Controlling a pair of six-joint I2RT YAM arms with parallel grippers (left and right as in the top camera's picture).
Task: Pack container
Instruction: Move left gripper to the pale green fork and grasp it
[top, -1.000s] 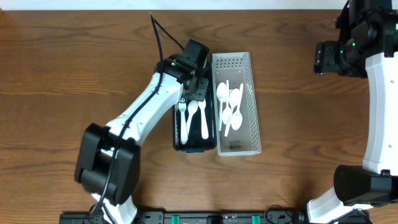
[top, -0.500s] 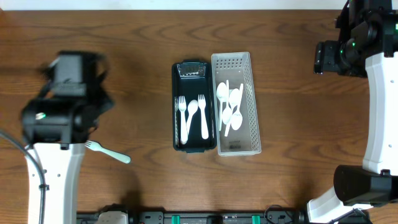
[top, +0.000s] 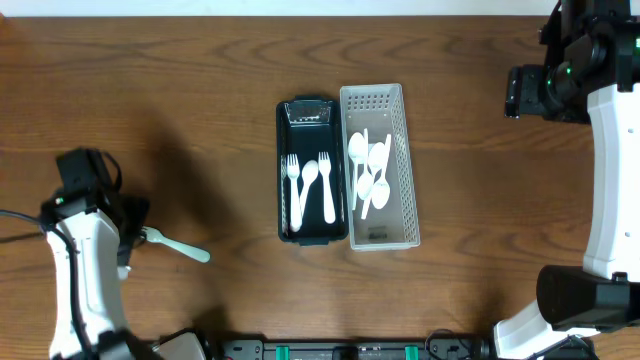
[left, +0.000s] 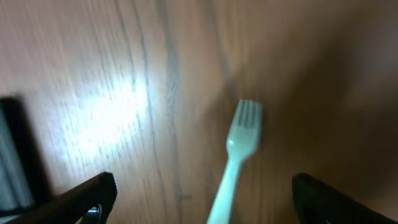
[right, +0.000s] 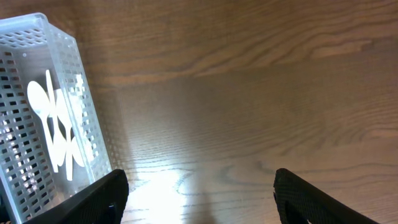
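My left gripper is lowering with the pale green fork (left: 226, 190) lying free and lengthwise between its open fingers. It should keep going down and close across the fork's head (left: 243, 138).
A pale green plastic fork (top: 176, 244) lies loose on the wooden table at the left front; in the left wrist view it (left: 235, 155) lies between my open fingers, tines pointing away. My left gripper (top: 132, 238) is open, low over the fork's tine end. A black tray (top: 283, 170) in the middle holds white forks and a spoon. A white perforated basket (top: 403, 130) beside it on the right holds several white spoons; it also shows in the right wrist view (right: 25, 112). My right gripper (top: 512, 92) is open and empty, up at the far right.
Bare wooden table surrounds the two containers. The black rail at the table's front edge shows at the left of the left wrist view (left: 12, 155). The right arm's column stands along the right edge (top: 605, 200).
My left arm pulled back from the black tray to the left side of the table, then came down over the loose green fork. The right arm has not moved.
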